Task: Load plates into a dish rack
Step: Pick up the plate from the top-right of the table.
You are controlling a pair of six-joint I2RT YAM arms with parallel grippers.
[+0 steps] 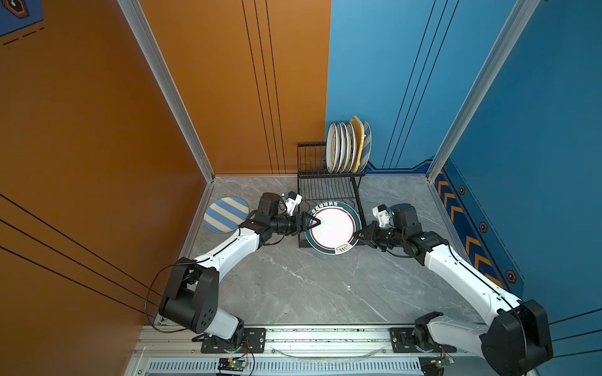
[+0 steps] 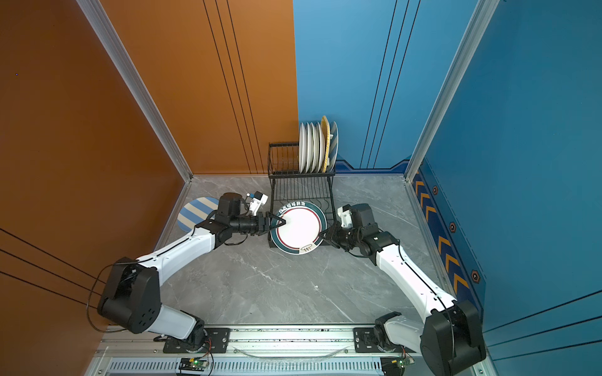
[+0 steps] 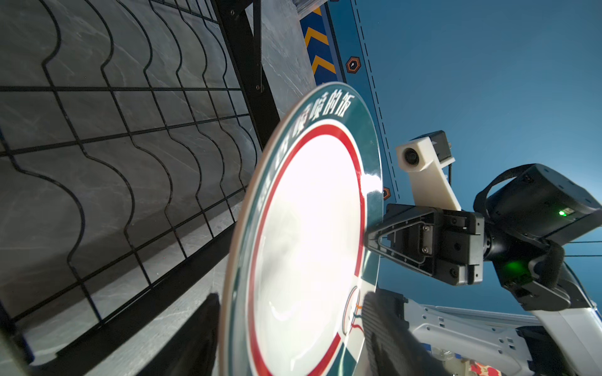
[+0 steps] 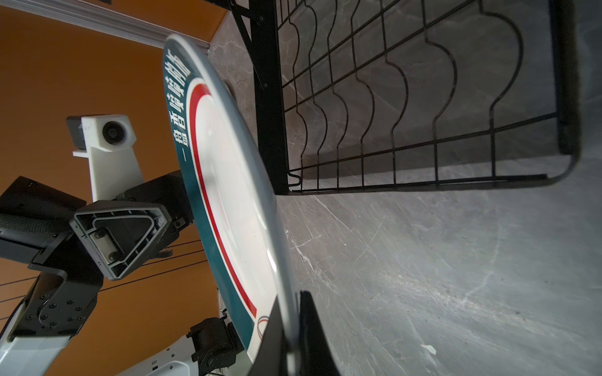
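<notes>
The teal-rimmed plate's rim (image 1: 309, 233) is between my left gripper's open fingers, so those fingers should move away before my right gripper turns the plate edge-on into the upper level's empty part (image 1: 311, 158).
A teal-rimmed plate (image 1: 332, 228) (image 2: 298, 228) with a red ring hangs tilted over the front of the black wire dish rack (image 1: 325, 185) (image 2: 299, 188). My right gripper (image 1: 358, 235) (image 4: 291, 298) is shut on its right rim. My left gripper (image 1: 314, 223) (image 3: 290, 296) straddles the left rim, one finger on each side of the plate (image 3: 309, 228), open. Several plates (image 1: 345, 148) (image 2: 314, 148) stand upright in the upper tier, a yellow one (image 1: 358, 140) among them. A blue-and-cream striped plate (image 1: 226, 215) (image 2: 195, 213) lies flat on the table at the left.
The wavy-wire lower tier (image 3: 130, 146) (image 4: 423, 114) lies under and behind the held plate. The left part of the upper tier (image 1: 311, 159) holds no plates. Orange wall at the left, blue wall at the right, grey marble tabletop (image 1: 309, 286) in front.
</notes>
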